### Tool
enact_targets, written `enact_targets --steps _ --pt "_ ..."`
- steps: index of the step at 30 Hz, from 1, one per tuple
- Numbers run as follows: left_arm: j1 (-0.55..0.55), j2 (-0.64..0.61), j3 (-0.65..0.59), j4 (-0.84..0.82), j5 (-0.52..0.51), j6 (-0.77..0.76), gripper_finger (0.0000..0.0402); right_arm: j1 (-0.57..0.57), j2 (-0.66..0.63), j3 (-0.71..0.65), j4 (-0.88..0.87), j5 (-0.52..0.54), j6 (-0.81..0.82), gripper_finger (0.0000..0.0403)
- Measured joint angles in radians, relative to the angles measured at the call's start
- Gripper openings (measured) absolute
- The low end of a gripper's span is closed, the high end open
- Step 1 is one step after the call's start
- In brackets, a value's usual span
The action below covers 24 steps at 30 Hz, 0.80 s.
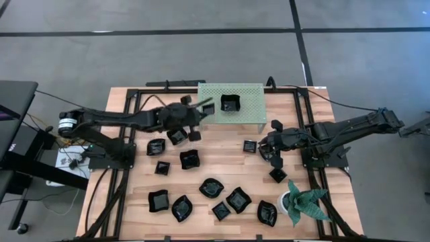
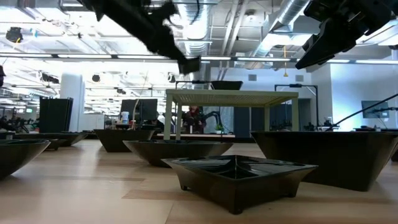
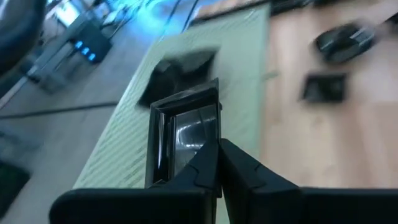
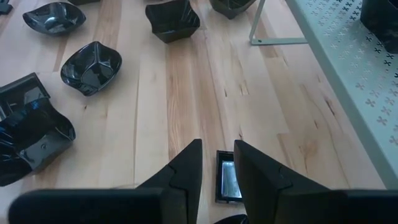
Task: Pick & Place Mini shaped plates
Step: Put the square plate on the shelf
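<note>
The square plate [image 1: 208, 108] is hanging over the green shelf's empty end [image 1: 207, 100], clear of the other plate. My left gripper should go on lowering the square plate until its base rests there.
Several tiny glossy black plates lie spread on the wooden table [image 1: 222, 168], resting on their bases. One more plate [image 1: 230, 103] sits on the pale green perforated shelf [image 1: 248, 111] at the far side. My left gripper [image 1: 203, 107] is at the shelf's left end, above its top, shut on a square plate [image 3: 186, 130]. My right gripper [image 1: 269, 149] hangs high above the table [image 2: 314, 53], open by a narrow gap. It touches nothing. A small square plate [image 4: 228, 177] on the wood shows between its fingers. My left gripper pinches the square plate by its side wall [image 3: 208, 144] between the two fingers. The plate is lifted clear and juts out ahead of the fingertips, over the green shelf [image 3: 242, 81]. It is short of the plate [image 3: 183, 65] that sits there.
A green spiky plant in a white pot [image 1: 306, 202] stands at the near right corner. The shelf stands on thin legs [image 4: 255, 25]. Bare wood lies between the shelf and the plates, and cables and arm bases line the left and right edges.
</note>
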Motion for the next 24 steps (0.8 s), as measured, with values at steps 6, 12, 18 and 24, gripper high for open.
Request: enact_targets --steps 6,12,18,24 --pt "0.101 0.074 -0.024 0.005 0.054 0.031 0.0012 0.0 0.0 0.0 0.0 0.0 -0.003 0.0087" --pt "0.118 0.101 -0.025 0.02 0.056 0.051 0.0009 -0.001 0.0 0.0 0.0 0.001 -0.052 0.0087" --pt "0.118 0.101 -0.025 0.021 0.057 0.13 0.0012 -0.001 0.0 0.0 0.0 0.0 -0.053 0.0087" --pt "0.118 0.101 -0.025 0.026 0.057 0.17 0.0019 -0.001 0.0 0.0 0.0 0.0 -0.052 0.0087"
